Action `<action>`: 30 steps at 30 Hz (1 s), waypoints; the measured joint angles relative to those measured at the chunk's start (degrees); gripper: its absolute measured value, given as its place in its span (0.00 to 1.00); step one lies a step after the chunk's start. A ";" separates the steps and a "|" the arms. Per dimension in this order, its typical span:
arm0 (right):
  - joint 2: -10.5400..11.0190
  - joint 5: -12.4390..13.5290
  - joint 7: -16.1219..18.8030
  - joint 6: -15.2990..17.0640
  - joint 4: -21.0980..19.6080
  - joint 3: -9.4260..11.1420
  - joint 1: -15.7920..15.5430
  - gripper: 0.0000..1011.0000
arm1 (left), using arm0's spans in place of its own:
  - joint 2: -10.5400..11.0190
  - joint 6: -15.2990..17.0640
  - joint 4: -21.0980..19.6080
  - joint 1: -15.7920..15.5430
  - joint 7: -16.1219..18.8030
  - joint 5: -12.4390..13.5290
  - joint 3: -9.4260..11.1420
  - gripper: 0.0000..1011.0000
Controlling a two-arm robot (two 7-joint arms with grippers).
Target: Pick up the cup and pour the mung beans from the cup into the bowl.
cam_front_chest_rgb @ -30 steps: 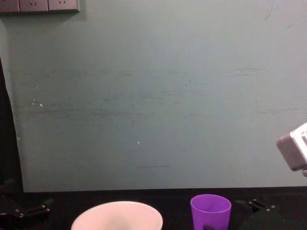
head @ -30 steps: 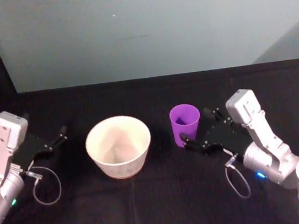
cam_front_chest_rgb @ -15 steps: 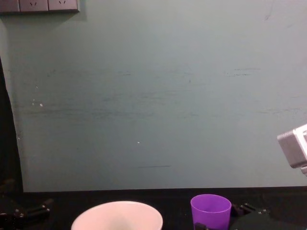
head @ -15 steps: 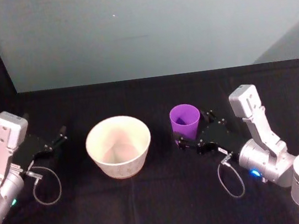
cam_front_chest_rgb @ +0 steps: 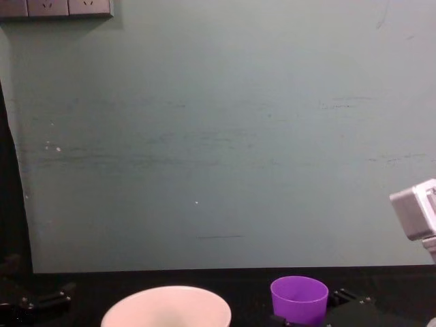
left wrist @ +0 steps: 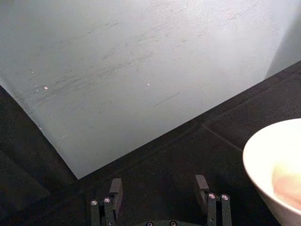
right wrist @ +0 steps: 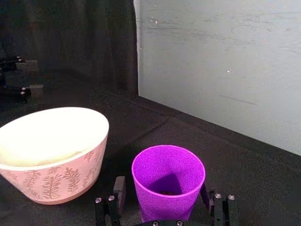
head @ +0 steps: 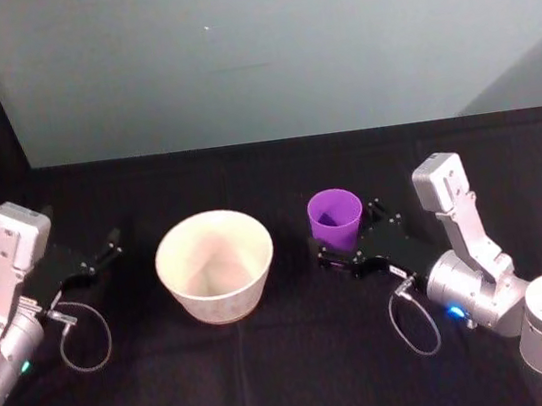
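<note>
A small speckled patch (right wrist: 167, 192) can be seen far down in the purple cup (cam_front_chest_rgb: 298, 300), so the thin layer of mung beans will all slide out when I pour.
The purple cup (head: 335, 219) stands upright on the black table, right of the pale bowl (head: 215, 264). My right gripper (head: 349, 235) is open, one finger on each side of the cup's lower half. In the right wrist view the cup (right wrist: 168, 181) sits between the fingers (right wrist: 118, 189) with a small gap on each side, and the bowl (right wrist: 51, 150) has a leaf pattern on its wall. The cup's bottom is in shadow, so I cannot make out the mung beans. My left gripper (head: 111, 244) rests open, left of the bowl, holding nothing. The chest view shows the cup (cam_front_chest_rgb: 298, 298) and the bowl's rim (cam_front_chest_rgb: 167, 306).
A grey-green wall (head: 260, 53) rises straight behind the table. Cable loops (head: 87, 345) (head: 414, 324) hang by the left wrist and the right wrist. In the left wrist view the bowl's rim (left wrist: 277, 165) lies off to one side of the open left fingers (left wrist: 115, 186).
My right gripper has slid left, from beside the cup to astride it. The cup, the bowl and the left arm have not moved.
</note>
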 joint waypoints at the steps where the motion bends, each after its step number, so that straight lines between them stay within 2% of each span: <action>1: -0.11 -0.02 0.09 -0.04 0.22 0.06 0.11 0.99 | 0.00 0.00 0.00 0.00 0.00 0.00 0.00 1.00; 8: -0.80 0.05 0.93 -0.10 1.38 0.50 0.62 0.99 | 0.00 0.00 0.00 0.00 0.00 0.00 0.00 1.00; 19: -1.09 -0.22 0.67 0.24 1.10 1.14 0.12 0.76 | 0.00 0.00 0.00 0.00 0.00 0.00 0.00 1.00; 26: 0.23 0.11 -0.11 2.03 -4.01 2.16 -2.29 0.73 | 0.00 0.00 0.00 0.00 0.00 0.00 0.00 1.00; 30: 1.42 0.50 -1.24 5.08 -8.68 2.93 -4.14 0.72 | 0.00 0.00 0.00 0.00 0.00 0.00 0.00 1.00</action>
